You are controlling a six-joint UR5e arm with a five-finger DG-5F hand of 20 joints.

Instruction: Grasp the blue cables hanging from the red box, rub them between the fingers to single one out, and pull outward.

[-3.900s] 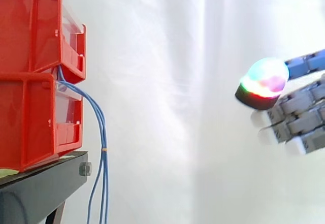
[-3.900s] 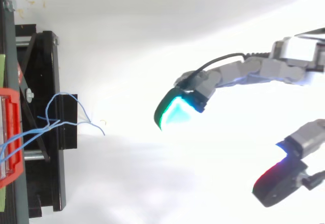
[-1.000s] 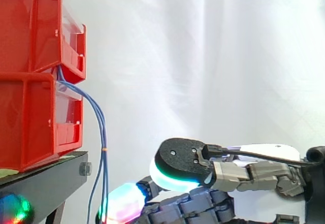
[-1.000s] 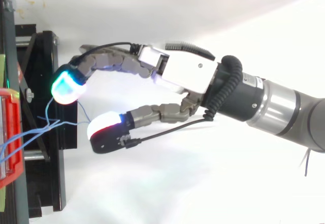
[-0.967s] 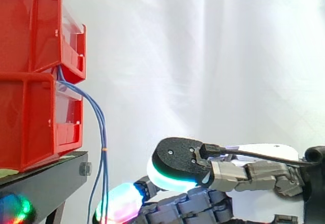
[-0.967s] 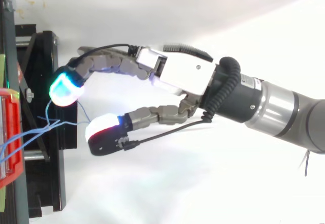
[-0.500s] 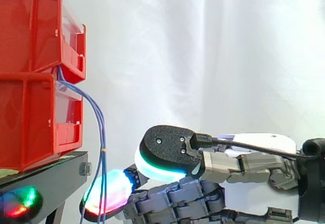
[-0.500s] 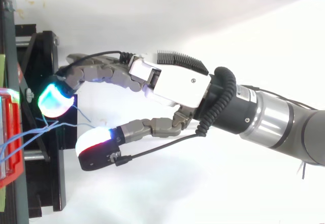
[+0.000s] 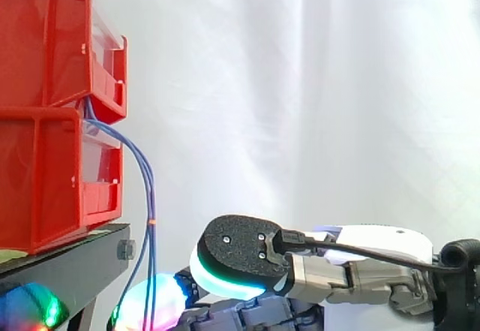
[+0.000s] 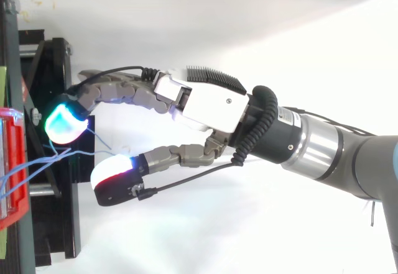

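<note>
The blue cables [image 9: 148,174] spread apart below the orange mark, so the other cables should fall away and hang loose when the robot's gripper rubs one and pulls it outward.
Two red bins [image 9: 45,158] are stacked on a black stand [image 9: 67,267]. Thin blue cables [image 9: 148,196] come out between the bins and hang down past the stand's edge. From above, the cables [image 10: 43,161] run out over the stand into the gap between a cyan finger pad [image 10: 62,125] and the red-and-white thumb pad [image 10: 115,173]. My hand [image 10: 205,106] reaches in from the right and is open, with fingers and thumb spread on either side of the strands. From the side, a glowing fingertip [image 9: 146,305] sits low right behind the hanging cables, and the thumb [image 9: 232,256] lies to their right.
A white curtain [image 9: 315,83] hangs behind everything. The stand's black frame [image 10: 56,75] lies just left of the fingertips. The arm [image 10: 323,150] comes in from the right.
Over the last seconds the hand came in from the far right to the cables. In the last half second it edged slightly left and lower; the cables hang as before.
</note>
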